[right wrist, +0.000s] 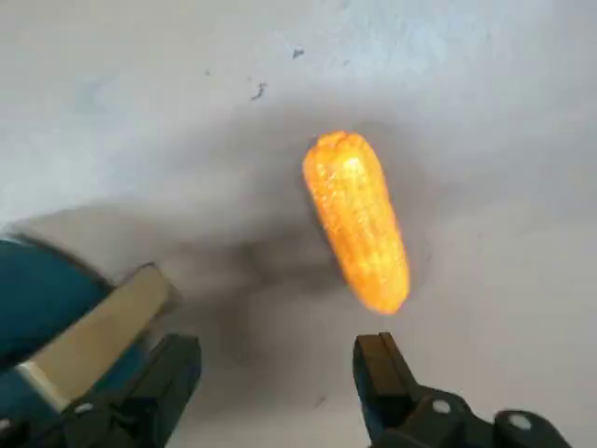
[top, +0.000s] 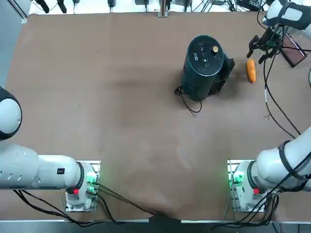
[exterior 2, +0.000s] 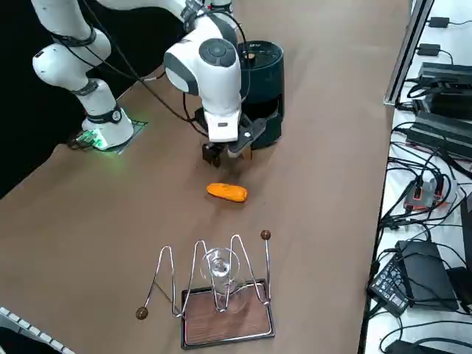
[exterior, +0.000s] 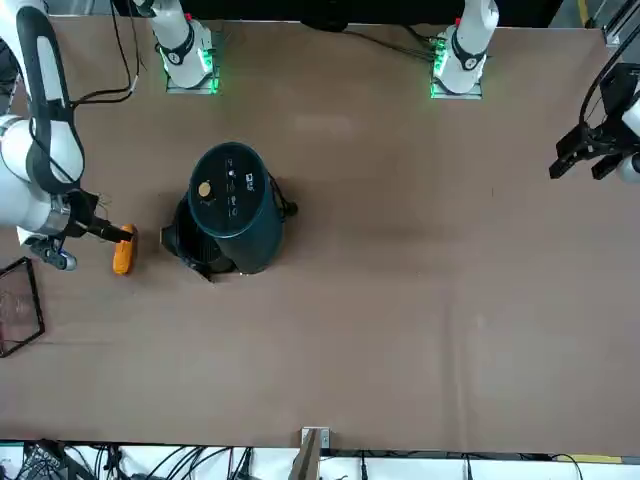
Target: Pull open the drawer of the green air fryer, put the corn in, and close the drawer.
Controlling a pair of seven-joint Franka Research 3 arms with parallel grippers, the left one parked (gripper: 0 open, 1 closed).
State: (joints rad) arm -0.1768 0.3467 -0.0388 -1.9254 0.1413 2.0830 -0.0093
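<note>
The drawer's dark hollow [exterior: 200, 245] opens up longer than the corn [exterior: 123, 251], so I expect the corn to fit all the way inside when I lower it in.
The green air fryer [top: 203, 65] [exterior: 232, 200] [exterior 2: 263, 74] stands upright at the far right of the table. Its drawer [top: 226, 72] [exterior: 186, 247] sticks out a little on the side facing the corn. The corn [top: 250, 70] [exterior: 122, 250] [exterior 2: 226, 192] [right wrist: 356, 219] lies flat on the table beside the fryer, touching nothing. My right gripper [top: 259, 50] [exterior: 100, 231] [exterior 2: 223, 156] [right wrist: 275, 373] hovers open just above the table between fryer and corn, holding nothing. In the wrist view the corn lies just beyond one fingertip [right wrist: 377, 366], and a corner of the fryer [right wrist: 37, 289] shows beside the other.
A wire rack on a wooden base [exterior 2: 221, 317] [top: 293, 48] [exterior: 18, 305], holding a glass [exterior 2: 220, 269], stands past the corn near the table's right edge. The fryer's thin black cord [top: 190, 103] trails on the table. Cables and devices [exterior 2: 435, 88] lie beyond the table's far edge.
</note>
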